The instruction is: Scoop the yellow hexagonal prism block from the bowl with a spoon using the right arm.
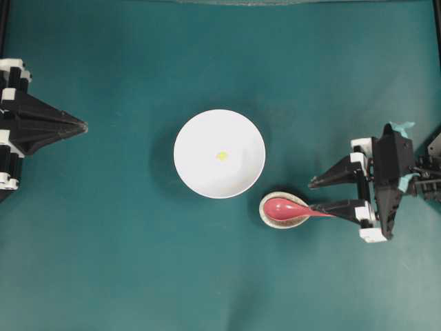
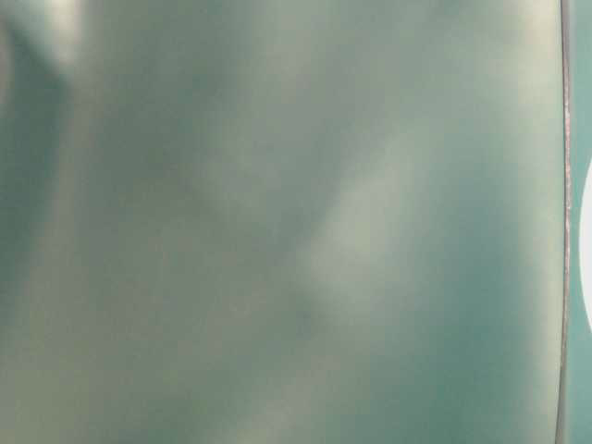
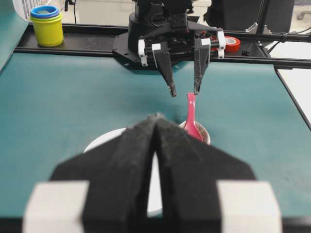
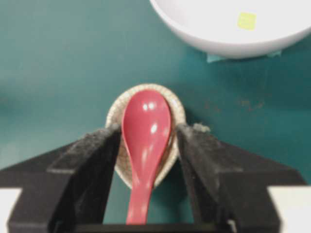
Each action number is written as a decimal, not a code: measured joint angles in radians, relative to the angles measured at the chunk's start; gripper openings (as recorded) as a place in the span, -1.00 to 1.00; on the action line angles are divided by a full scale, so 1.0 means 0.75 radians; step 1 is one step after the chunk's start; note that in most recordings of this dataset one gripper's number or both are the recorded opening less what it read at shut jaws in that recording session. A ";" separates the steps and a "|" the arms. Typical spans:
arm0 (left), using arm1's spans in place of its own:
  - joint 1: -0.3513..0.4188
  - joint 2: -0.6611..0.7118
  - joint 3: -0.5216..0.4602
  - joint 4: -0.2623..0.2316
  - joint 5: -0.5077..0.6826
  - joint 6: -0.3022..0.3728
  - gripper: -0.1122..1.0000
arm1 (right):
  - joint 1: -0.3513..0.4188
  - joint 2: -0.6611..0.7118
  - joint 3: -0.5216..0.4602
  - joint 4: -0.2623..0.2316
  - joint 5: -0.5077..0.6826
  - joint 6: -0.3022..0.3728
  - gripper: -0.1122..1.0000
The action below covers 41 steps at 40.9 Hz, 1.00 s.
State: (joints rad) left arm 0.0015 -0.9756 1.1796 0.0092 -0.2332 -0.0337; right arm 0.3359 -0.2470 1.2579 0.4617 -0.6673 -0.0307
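Note:
Teal tape sticks out from under the white bowl. The bowl will stay in place when I push the spoon under the block.
The white bowl sits mid-table with the tiny yellow hexagonal prism block lying inside it, near the centre. To its lower right, the pinkish-red spoon rests head-down in a small speckled dish, handle pointing right. My right gripper is open, and its fingers straddle the spoon's handle. In the right wrist view the spoon runs between the two pads with a gap on each side; the bowl and block lie ahead. My left gripper is shut, far left, holding nothing.
In the left wrist view, stacked yellow and blue cups and a red tape roll stand beyond the table's far rail. The teal mat covers the table. The table-level view shows a teal blur and a sliver of the white bowl at the right edge.

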 measured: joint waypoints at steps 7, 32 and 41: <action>0.000 0.000 0.000 0.000 -0.006 0.000 -0.82 | 0.094 0.112 0.025 0.047 -0.178 0.047 0.19; 0.000 0.002 0.000 0.000 -0.020 0.000 -0.82 | 0.260 0.395 0.049 0.198 -0.460 0.090 0.19; 0.000 0.002 0.000 0.000 -0.020 0.000 -0.82 | 0.284 0.430 0.051 0.205 -0.460 0.127 0.19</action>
State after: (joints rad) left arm 0.0015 -0.9741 1.1796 0.0092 -0.2485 -0.0337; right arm 0.5492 0.0752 1.2962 0.6151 -1.0124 0.0644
